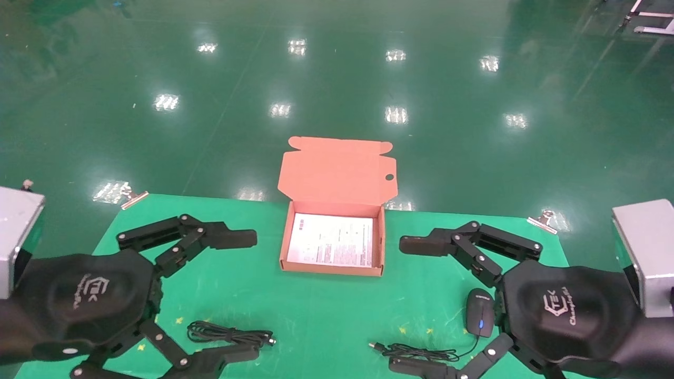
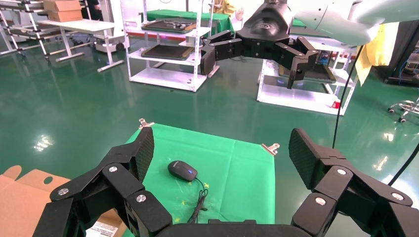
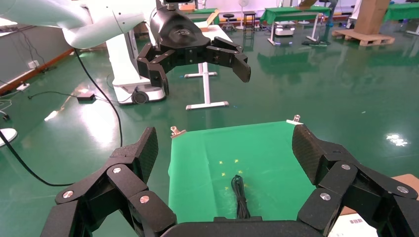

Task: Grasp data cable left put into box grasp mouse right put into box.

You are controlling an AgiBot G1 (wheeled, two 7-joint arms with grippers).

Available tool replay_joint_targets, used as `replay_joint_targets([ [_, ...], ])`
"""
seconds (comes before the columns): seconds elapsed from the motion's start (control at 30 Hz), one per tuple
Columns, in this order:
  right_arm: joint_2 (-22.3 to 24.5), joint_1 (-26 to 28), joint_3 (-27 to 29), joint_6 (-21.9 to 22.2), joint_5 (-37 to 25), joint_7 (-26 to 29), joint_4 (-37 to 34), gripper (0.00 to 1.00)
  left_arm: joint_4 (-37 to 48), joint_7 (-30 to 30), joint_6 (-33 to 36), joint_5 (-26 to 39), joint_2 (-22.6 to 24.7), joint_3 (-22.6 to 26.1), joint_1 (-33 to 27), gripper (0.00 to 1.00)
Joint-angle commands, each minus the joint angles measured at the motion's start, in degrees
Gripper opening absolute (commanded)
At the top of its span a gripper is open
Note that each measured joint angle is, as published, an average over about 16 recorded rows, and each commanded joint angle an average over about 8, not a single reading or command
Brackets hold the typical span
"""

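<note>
The black mouse (image 1: 480,312) should come along, hanging below, when I carry the bundled cord to the box, because a short loose piece of cord (image 1: 471,348) connects the two.
The orange-brown box (image 1: 285,247) stands open at the table's middle back, its lid flap (image 1: 337,168) upright and a white printed sheet (image 1: 331,240) inside. The data cable (image 1: 229,333), a tied black bundle, lies at the front left; it also shows in the right wrist view (image 3: 239,197). The black mouse (image 1: 480,312) with a blue wheel lies at the front right, its cord (image 1: 421,351) trailing left; the left wrist view shows it too (image 2: 182,170). My left gripper (image 1: 247,297) hovers open above the cable. My right gripper (image 1: 405,305) hovers open beside the mouse. Both are empty.
A green cloth (image 1: 326,316) covers the table, held by metal clips (image 1: 134,198) (image 1: 542,221) at the far corners. Shiny green floor lies beyond the far edge. Bare cloth lies between box, cable and mouse.
</note>
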Motion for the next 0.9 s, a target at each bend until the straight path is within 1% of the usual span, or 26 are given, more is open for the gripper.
replay_joint_targets([
  [0.03, 0.00, 0.00, 0.00, 0.00, 0.00, 0.00, 0.00, 1.00, 0.00, 0.00, 0.00, 0.00, 0.00, 0.00, 0.00, 1.00],
  [0.57, -0.04, 0.15, -0.20, 0.14, -0.25, 0.10, 0.01, 1.00, -0.01, 0.00, 0.01, 0.07, -0.04, 0.02, 0.01, 1.00],
  [0.73, 0.31, 0.46, -0.19, 0.15, -0.93, 0.02, 0.16, 1.00, -0.37, -0.03, -0.14, 1.71, 0.13, 0.71, -0.61, 1.00],
  [0.9, 1.30, 3.14, -1.62, 0.05, -5.71, 0.51, 1.14, 1.00, -0.88, -0.70, -0.31, 6.06, 0.96, 2.73, -3.00, 1.00],
])
